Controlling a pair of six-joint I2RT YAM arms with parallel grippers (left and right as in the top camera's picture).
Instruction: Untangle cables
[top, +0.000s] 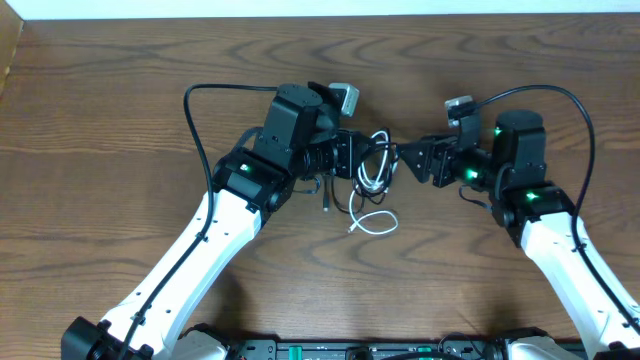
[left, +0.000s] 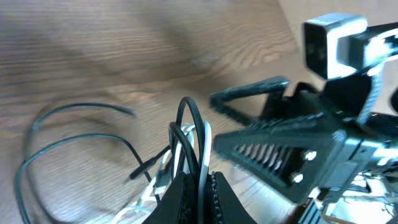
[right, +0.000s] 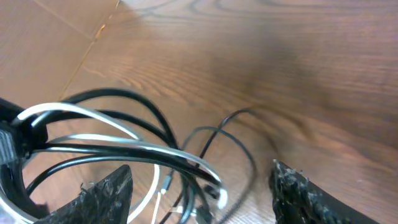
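Next, I grip the loops' near side (top: 392, 151) with my right gripper before my left gripper pulls away, because my left gripper is holding the black and white cables' loops (top: 374, 170) in a bunch.
A black cable (top: 384, 150) and a white cable (top: 373, 222) loop together at the table's middle. My left gripper (top: 352, 157) is shut on both cables and holds their loops (left: 189, 134) lifted off the wood. The white cable's lower loop and plug end lie on the table. My right gripper (top: 405, 157) is open, its fingers (right: 199, 186) spread wide just right of the held loops (right: 124, 149), not touching them. Loose black strands (left: 68, 146) trail on the table beyond.
Brown wooden table (top: 100, 120). The right arm's camera and body (left: 336, 43) sit close in front of the left gripper. Thick black robot wires (top: 200, 100) arch over both arms.
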